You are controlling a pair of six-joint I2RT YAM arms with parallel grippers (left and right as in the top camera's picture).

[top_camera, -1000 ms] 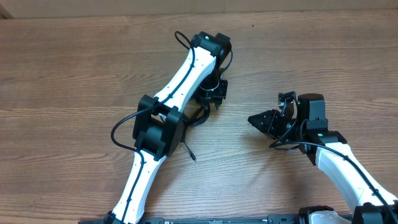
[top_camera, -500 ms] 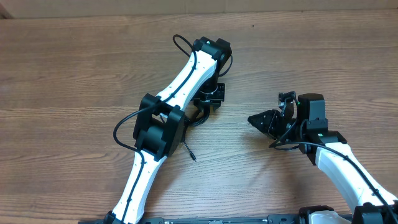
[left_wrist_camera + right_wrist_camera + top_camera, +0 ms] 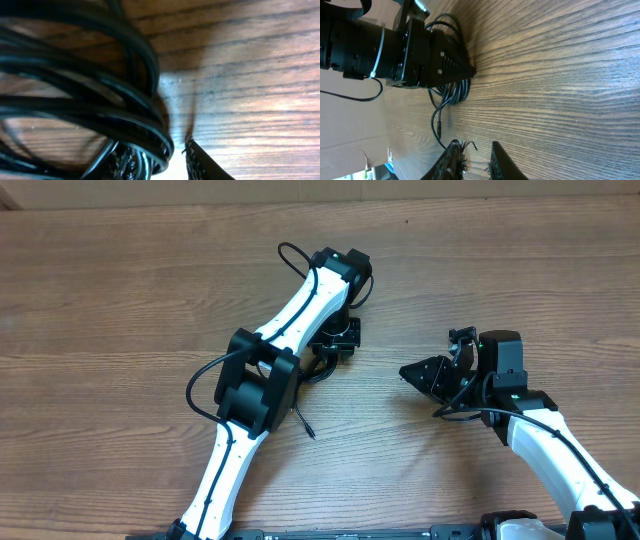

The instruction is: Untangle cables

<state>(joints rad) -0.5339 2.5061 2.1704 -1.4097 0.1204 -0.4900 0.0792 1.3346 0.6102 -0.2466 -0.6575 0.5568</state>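
One finger of the robot's left gripper is crowded by the coil's cable pieces (image 3: 146, 164), so next the gripper opens, backs up and centers its fingers over the coil's edge (image 3: 164, 142) before it lifts the coil.
The cables (image 3: 322, 370) are a small coil of thin black cords on the wooden table, mostly hidden under my left arm. One loose end with a plug (image 3: 306, 426) trails toward the front. My left gripper (image 3: 336, 343) points down into the coil. In the left wrist view the cables (image 3: 75, 75) fill the left side, and strands pass between the left gripper (image 3: 156, 150) jaws, with a sliver of table showing beside the right finger (image 3: 200, 165). My right gripper (image 3: 405, 372) rests apart to the right, pointing at the coil, slightly open and empty (image 3: 475, 145).
The right wrist view shows the left gripper (image 3: 445, 65) over the cables (image 3: 452, 92), with the plug end (image 3: 439, 129) lying nearer. Thick arm wiring (image 3: 200, 385) loops out at the left arm's elbow. Bare wood (image 3: 500, 270) surrounds the arms.
My left wrist and gripper have lowered toward the coil. The right arm has not moved.
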